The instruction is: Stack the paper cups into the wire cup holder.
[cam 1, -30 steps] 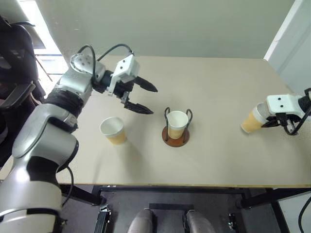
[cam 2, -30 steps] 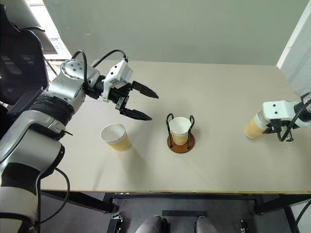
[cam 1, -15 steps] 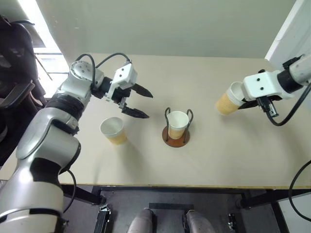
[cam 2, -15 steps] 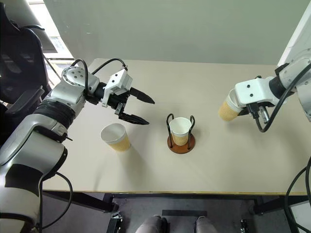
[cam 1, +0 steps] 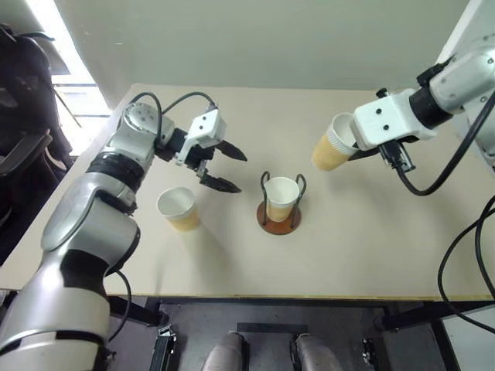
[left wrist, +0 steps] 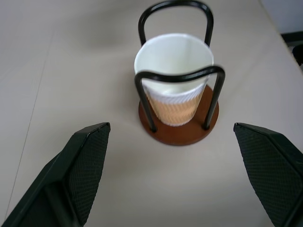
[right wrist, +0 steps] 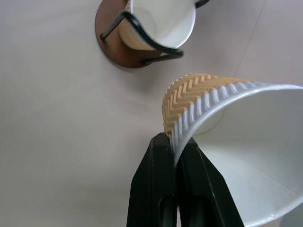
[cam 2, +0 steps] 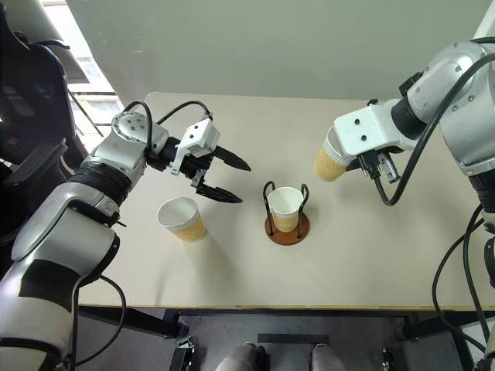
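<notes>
My right gripper keeps carrying and lowering the held cup until it nests, as the held cup's bottom [cam 1: 323, 161] points down and the cup in the holder [cam 1: 282, 190] stands open.
The wire cup holder [cam 1: 266, 220], a brown disc with two dark wire loops, stands mid-table with one paper cup [cam 1: 282, 193] upright inside it. A second paper cup [cam 1: 179, 209] stands loose on the table to the holder's left. My right gripper [right wrist: 173, 150] is shut on the rim of a third paper cup [cam 1: 328, 150], which hangs tilted in the air above and to the right of the holder. My left gripper [cam 1: 237, 171] is open and empty, hovering just left of the holder and above the loose cup. Its fingers [left wrist: 87, 158] point at the holder.
The beige table [cam 1: 371, 247] has bare room to the front and right of the holder. A dark chair [cam 1: 23, 93] stands off the table's left edge. A wall runs behind the far edge.
My right gripper has lifted its cup from the table's right side and carried it up and left towards the holder. The left gripper has stayed nearly in place, still open.
</notes>
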